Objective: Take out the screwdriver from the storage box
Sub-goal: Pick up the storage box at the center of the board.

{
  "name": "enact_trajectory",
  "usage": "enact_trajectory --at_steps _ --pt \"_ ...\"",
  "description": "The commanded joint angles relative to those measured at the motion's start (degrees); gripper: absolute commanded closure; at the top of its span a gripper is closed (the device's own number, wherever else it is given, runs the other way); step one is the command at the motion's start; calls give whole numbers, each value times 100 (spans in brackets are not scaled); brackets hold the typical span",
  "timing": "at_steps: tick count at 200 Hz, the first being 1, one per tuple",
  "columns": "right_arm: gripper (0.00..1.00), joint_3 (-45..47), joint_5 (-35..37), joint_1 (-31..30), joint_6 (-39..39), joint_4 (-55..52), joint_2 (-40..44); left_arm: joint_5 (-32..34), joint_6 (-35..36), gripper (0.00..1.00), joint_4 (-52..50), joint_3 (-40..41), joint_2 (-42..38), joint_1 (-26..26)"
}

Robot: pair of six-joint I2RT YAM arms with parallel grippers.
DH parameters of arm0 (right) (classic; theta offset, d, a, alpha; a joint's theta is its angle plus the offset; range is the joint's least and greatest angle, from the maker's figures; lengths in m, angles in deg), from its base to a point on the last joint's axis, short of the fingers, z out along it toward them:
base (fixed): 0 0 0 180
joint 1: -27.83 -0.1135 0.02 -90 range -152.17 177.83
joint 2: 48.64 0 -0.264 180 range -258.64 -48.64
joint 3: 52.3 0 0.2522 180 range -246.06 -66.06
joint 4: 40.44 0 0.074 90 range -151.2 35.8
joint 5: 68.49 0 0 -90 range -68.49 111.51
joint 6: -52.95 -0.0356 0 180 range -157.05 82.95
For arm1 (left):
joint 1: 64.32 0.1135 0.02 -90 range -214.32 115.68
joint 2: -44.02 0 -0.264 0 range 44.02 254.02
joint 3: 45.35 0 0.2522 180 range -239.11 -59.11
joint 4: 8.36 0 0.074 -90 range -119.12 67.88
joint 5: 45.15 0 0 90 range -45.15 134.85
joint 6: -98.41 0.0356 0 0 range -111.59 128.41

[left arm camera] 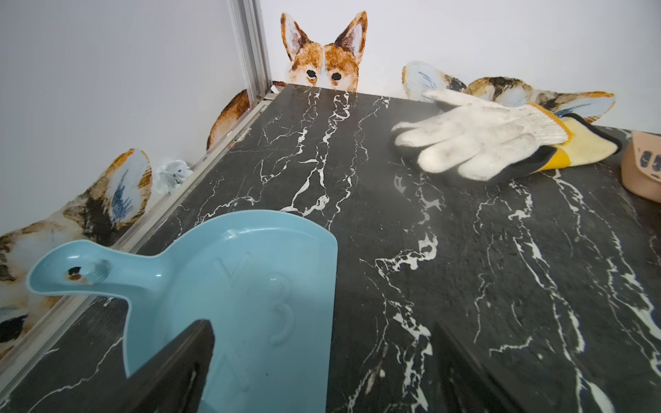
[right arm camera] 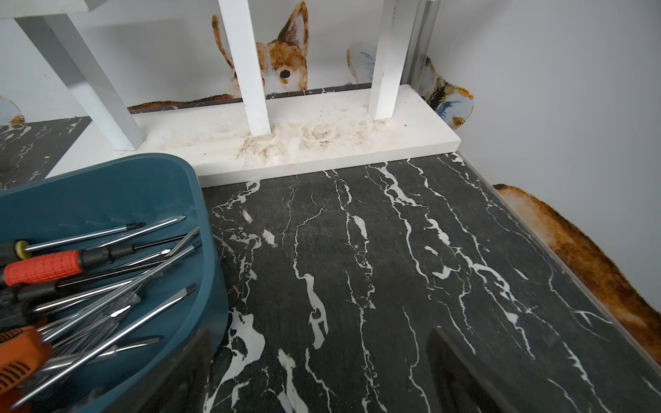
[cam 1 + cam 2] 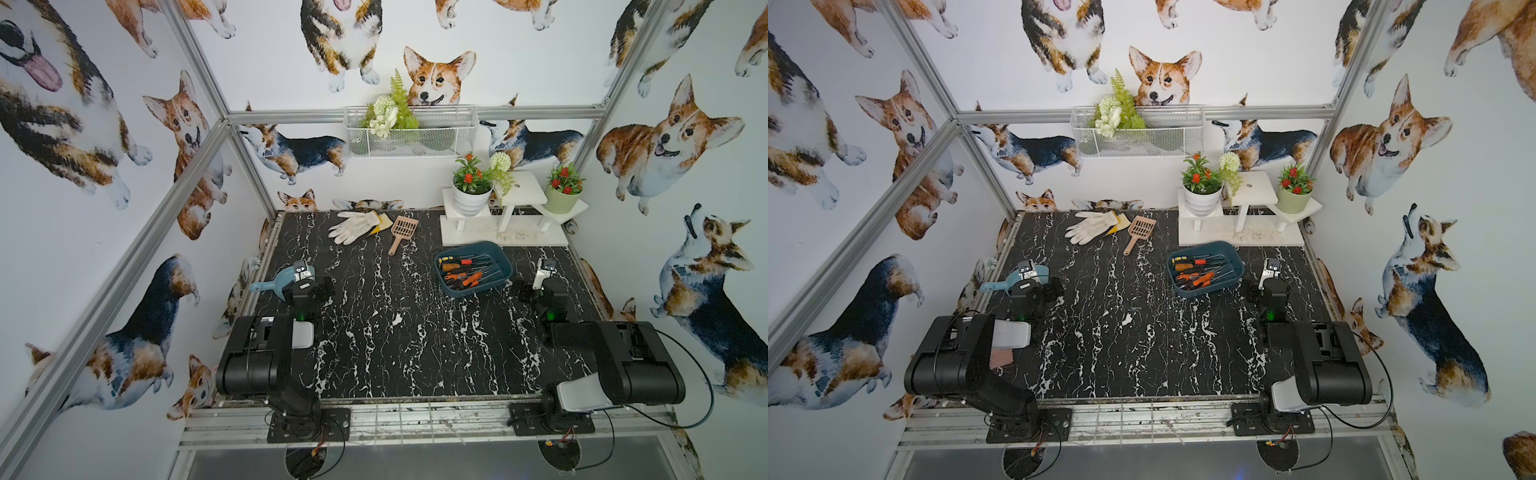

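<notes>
The storage box lies askew and far from the robot's left gripper, so next the right gripper grabs the box's rim and pulls the box to the middle first.
The storage box is a shallow dark teal tray on the right half of the black marble table, in both top views. Several screwdrivers lie piled in it, with red, orange and black handles. The right wrist view shows the box's wall and a red-handled screwdriver among crossed steel shafts. My right gripper stands open just right of the box, over bare table, holding nothing. My left gripper is open and empty at the table's left side.
A light blue handled scoop lies under the left gripper. White work gloves and a tan slotted scoop lie at the back. A white stand with potted plants stands behind the box. A wire basket hangs on the back wall.
</notes>
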Motion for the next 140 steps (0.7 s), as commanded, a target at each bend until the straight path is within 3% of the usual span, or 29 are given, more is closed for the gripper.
enact_trajectory --at_steps 1,32,59,83,111,140 --pt "1 -15 -12 -8 -63 74 11 -44 -31 0 57 -35 -28 13" --pt "2 -38 81 -17 -144 3 86 341 -203 0 -33 38 -221 1" --pt "2 -553 484 -46 -259 -1427 727 267 40 0 16 19 -296 -82" --pt "1 -951 838 -266 -215 -2412 1318 214 124 0 -1495 -522 -919 -183" --pt "1 -1302 1176 -738 -32 -3181 1806 -62 469 0 -2116 -907 -1450 -262" --pt "0 -1853 920 -830 -548 -4561 2091 -437 297 0 -3816 -2006 -1778 -277"
